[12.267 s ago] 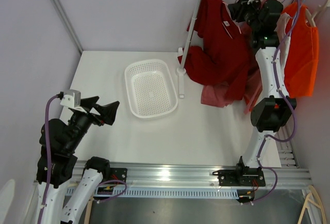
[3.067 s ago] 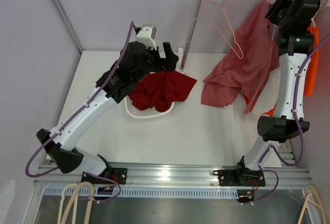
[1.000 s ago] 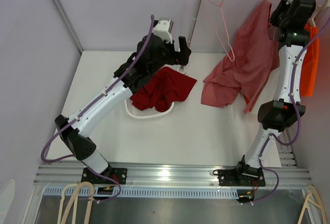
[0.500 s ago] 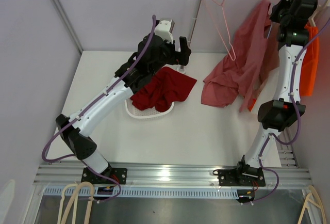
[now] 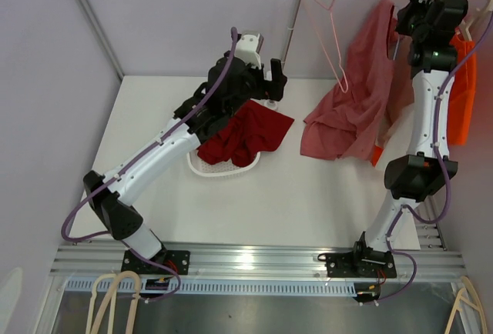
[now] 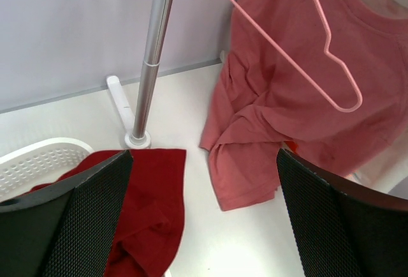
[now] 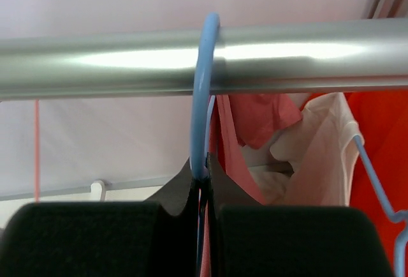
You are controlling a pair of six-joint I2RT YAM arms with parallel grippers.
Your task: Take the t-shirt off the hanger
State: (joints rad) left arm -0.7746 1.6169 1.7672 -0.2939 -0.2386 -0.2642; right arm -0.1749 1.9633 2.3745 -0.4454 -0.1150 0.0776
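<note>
My left gripper should keep moving toward the salmon t-shirt's free lower part (image 5: 333,138) until its fingers close there, as my right gripper holds the blue hanger's neck (image 7: 199,130).
A salmon t-shirt (image 5: 362,80) hangs from a blue hanger (image 7: 204,85) hooked over the steel rail (image 7: 95,60); its lower part lies on the table. My right gripper (image 7: 205,178) is shut on the hanger's neck just under the rail, at the top right of the top view (image 5: 427,15). My left gripper (image 5: 271,78) is open and empty, above the table between the basket and the salmon t-shirt (image 6: 287,117). Its fingers (image 6: 83,226) frame bare table.
An empty pink hanger (image 5: 331,26) hangs on the rail left of the t-shirt. A dark red shirt (image 5: 243,134) lies over a white basket (image 5: 219,168). The rack's pole (image 6: 150,66) stands behind it. White (image 7: 319,156) and orange (image 5: 462,95) shirts hang at the right.
The dark red shirt left its pink hanger and now lies over the basket. In the last second my right gripper shifted slightly left with the hanger and the salmon t-shirt swung.
</note>
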